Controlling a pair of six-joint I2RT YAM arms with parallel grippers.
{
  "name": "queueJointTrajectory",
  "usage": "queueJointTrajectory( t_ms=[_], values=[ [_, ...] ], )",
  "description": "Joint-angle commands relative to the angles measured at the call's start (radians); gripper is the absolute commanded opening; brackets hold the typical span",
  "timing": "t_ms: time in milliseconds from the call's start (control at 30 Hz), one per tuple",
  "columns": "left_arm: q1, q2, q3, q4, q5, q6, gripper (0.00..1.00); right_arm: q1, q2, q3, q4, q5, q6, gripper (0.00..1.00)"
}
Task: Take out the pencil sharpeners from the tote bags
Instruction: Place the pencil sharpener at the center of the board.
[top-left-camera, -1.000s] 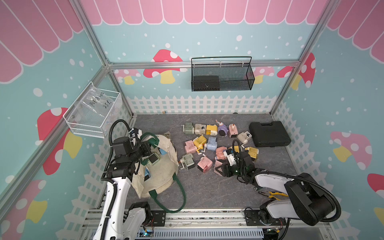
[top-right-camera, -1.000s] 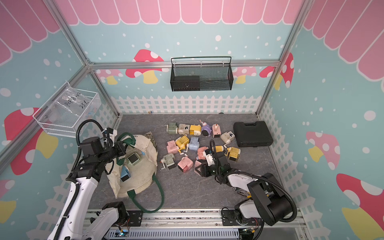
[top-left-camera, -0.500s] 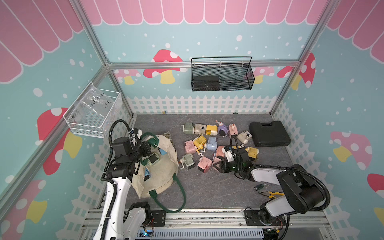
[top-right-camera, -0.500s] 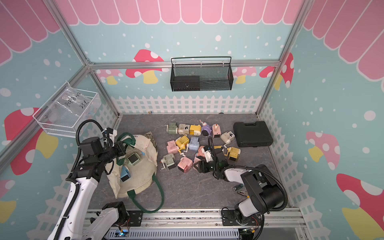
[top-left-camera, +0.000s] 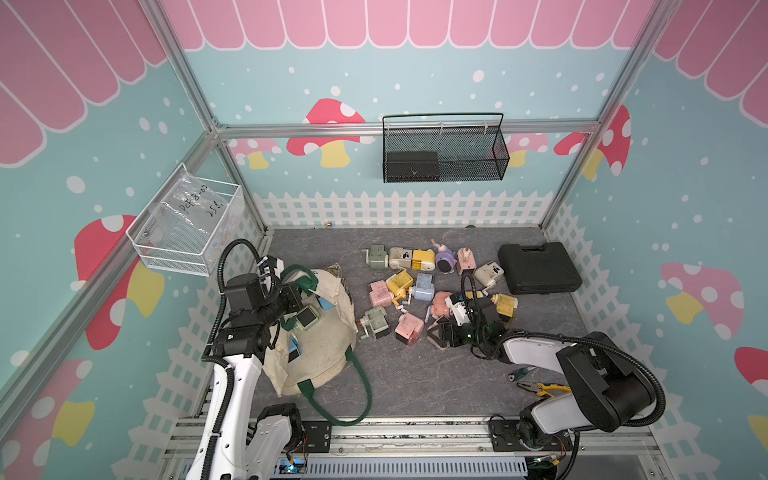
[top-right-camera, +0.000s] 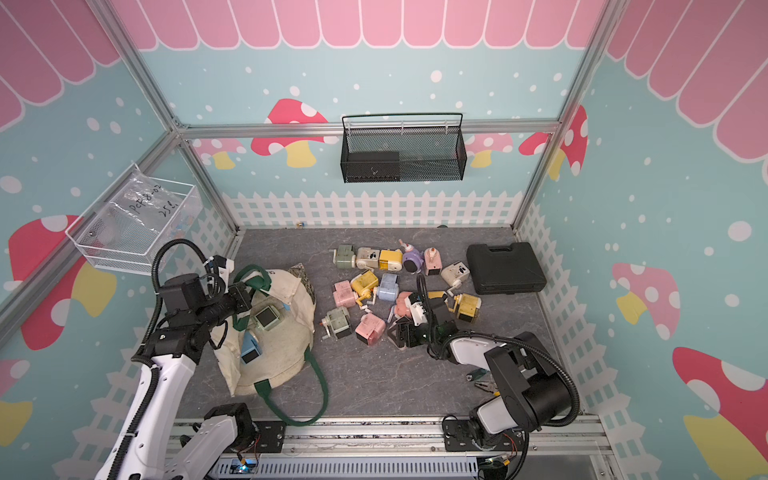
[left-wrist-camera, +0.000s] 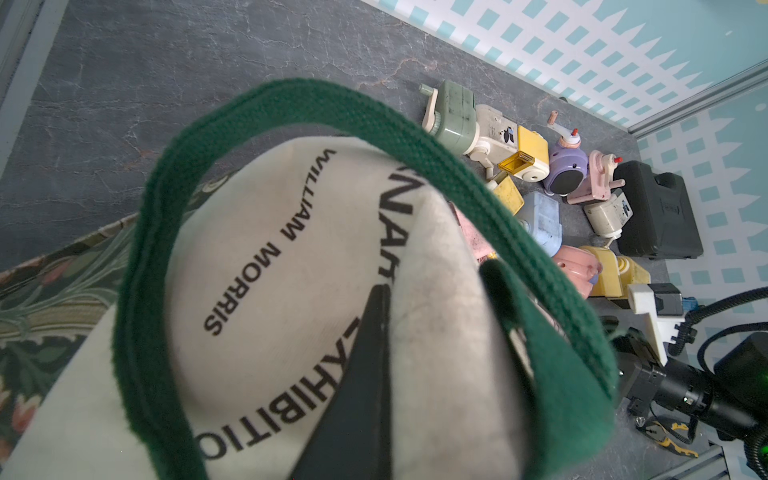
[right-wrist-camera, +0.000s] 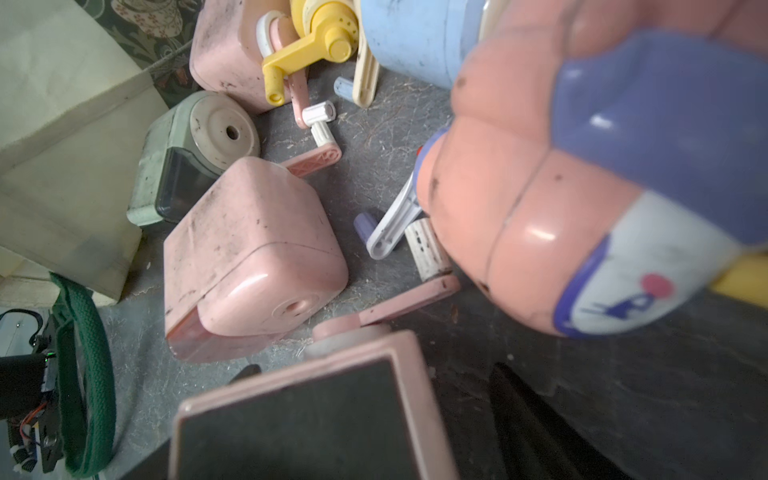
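The dark-faced pink sharpener (top-left-camera: 436, 334) hangs just above open tabletop (top-left-camera: 427, 349) next to the pink boxy sharpener, so the robot's right gripper should go on lowering it until it rests, and then let go.
The cream tote bag (top-left-camera: 328, 349) (top-right-camera: 286, 353) lies at the left with its mouth held up. My left gripper (top-left-camera: 305, 297) (left-wrist-camera: 436, 282) is shut on the bag's rim beside the green handle (left-wrist-camera: 291, 99). Inside the bag show a green-cream sharpener (top-left-camera: 306, 320) and a blue one (top-right-camera: 250, 351). Several pencil sharpeners (top-left-camera: 415, 286) lie scattered mid-table. My right gripper (top-left-camera: 440, 334) (right-wrist-camera: 374, 374) hangs low at the pile's near edge, shut on a pink sharpener with a dark face (right-wrist-camera: 307, 424). A pink boxy sharpener (right-wrist-camera: 249, 249) and a rounded peach one (right-wrist-camera: 519, 187) lie just ahead of it.
A flat black case (top-left-camera: 538, 268) lies at the back right. Yellow-handled pliers (top-left-camera: 540, 388) lie under my right arm. The bag's loose green strap (top-left-camera: 357, 399) loops toward the front rail. A black mesh basket (top-left-camera: 444, 153) and a white wire basket (top-left-camera: 187, 226) hang on the walls.
My right gripper has come down at the pile's near edge, carrying the pink sharpener with it. The left arm and the bag have not moved.
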Motion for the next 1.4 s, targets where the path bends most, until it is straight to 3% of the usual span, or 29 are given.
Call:
queueJointTrajectory(
  t_ms=[0,333,567,733,933,1367],
  values=[
    [0.008,-0.023,-0.007,0.024,0.015,-0.018,0.0,-0.016,0.039,0.001,0.056,0.038,0.016,0.43],
    [0.01,-0.026,-0.007,0.022,0.013,-0.017,0.0,-0.041,0.219,0.088,0.139,0.04,0.031,0.44],
    [0.01,-0.024,-0.004,0.022,0.014,-0.016,0.0,-0.044,0.279,0.13,0.155,0.017,0.027,0.53],
    [0.008,-0.025,-0.004,0.022,0.015,-0.015,0.0,-0.045,0.262,0.118,0.151,0.031,0.012,0.72],
    [0.01,-0.026,-0.006,0.022,0.012,-0.016,0.0,-0.048,0.208,0.123,0.087,0.084,-0.003,0.86],
    [0.01,-0.027,-0.007,0.021,0.013,-0.016,0.0,-0.048,-0.036,0.198,-0.124,0.247,-0.103,0.9]
  ],
)
